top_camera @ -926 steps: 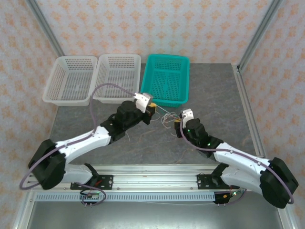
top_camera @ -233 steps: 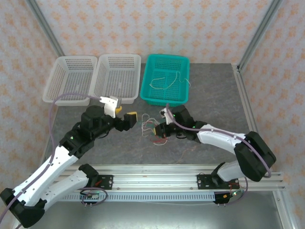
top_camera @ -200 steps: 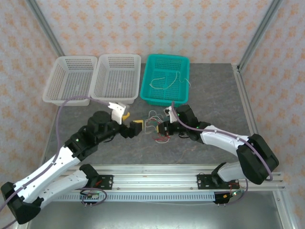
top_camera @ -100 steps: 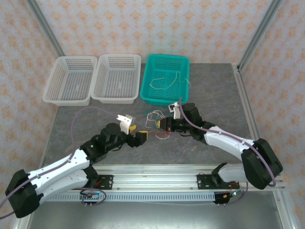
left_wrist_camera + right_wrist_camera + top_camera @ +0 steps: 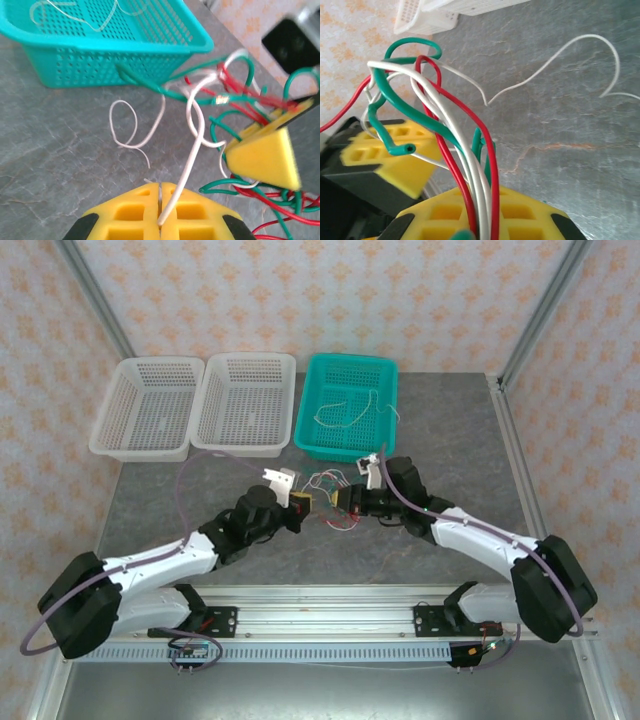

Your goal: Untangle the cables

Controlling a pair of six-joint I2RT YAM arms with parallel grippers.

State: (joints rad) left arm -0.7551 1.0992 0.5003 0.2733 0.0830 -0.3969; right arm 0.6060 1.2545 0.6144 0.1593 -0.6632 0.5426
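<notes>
The white cable in the robot's left gripper loops through the knot, so the right gripper should bring the bundle down while the left gripper pulls toward the white baskets.
The cables are a tangle of white, red and green wires on the grey table between both grippers. My left gripper is at the tangle's left side. In the left wrist view the left gripper is shut on one white cable, which rises from its yellow fingertips into the knot. My right gripper is at the tangle's right side. In the right wrist view the right gripper is shut on a bundle of red, white and green cables.
A teal basket behind the tangle holds loose white cable. Two white baskets stand to its left. A loose white strand lies on the table. The table's front rail runs close behind both arm bases.
My left arm has swung right and in to the tangle, and its gripper has gone from wide open to shut on a white cable. My right gripper has kept its hold, barely moving.
</notes>
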